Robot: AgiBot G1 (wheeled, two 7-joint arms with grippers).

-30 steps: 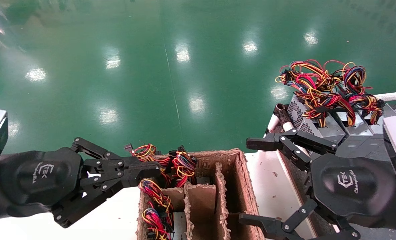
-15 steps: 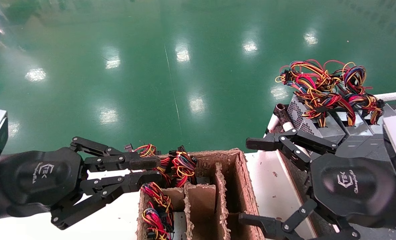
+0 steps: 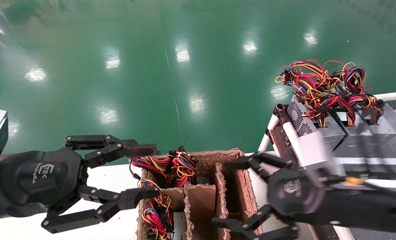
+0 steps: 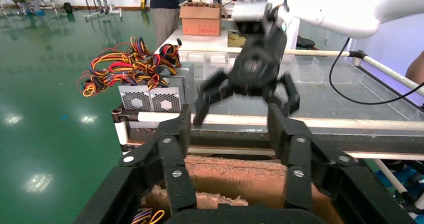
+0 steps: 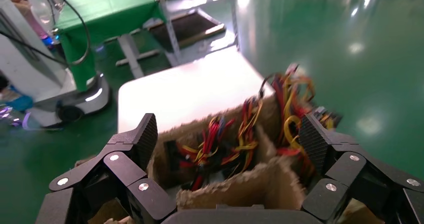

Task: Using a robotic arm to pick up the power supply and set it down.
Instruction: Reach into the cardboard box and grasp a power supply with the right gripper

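My gripper will lift the bundle of red, yellow and blue wires (image 3: pixel 155 221) with a hidden power supply hanging from it, since the rack's wires run into grey casings (image 3: pixel 322 122).
Grey power supplies (image 3: pixel 309 128) with honeycomb fan faces (image 4: pixel 150 99) stand in a row on the rack at the right, their red, yellow and black wires (image 3: pixel 328 86) piled on top. More wire bundles (image 3: pixel 181 166) fill the left cells of a divided cardboard box (image 3: pixel 239 173); the units under them are hidden. My left gripper (image 3: pixel 149 171) stands open at the box's left wall, around nothing (image 4: pixel 230 134). My right gripper (image 3: pixel 225 193) hangs open over the box's right cells, facing the wires (image 5: pixel 227 139), and holds nothing.
The box (image 5: pixel 235 186) stands on a white table (image 3: pixel 117 173) (image 5: pixel 185 94). A white rail (image 3: pixel 294 133) edges the rack beside it. Green floor (image 3: pixel 184 66) lies beyond. Other robots, a person and a carton (image 4: pixel 200 19) are farther off.
My left gripper went from shut to partly open beside the box. My right arm swung left from the rack's edge to above the box's right cells.
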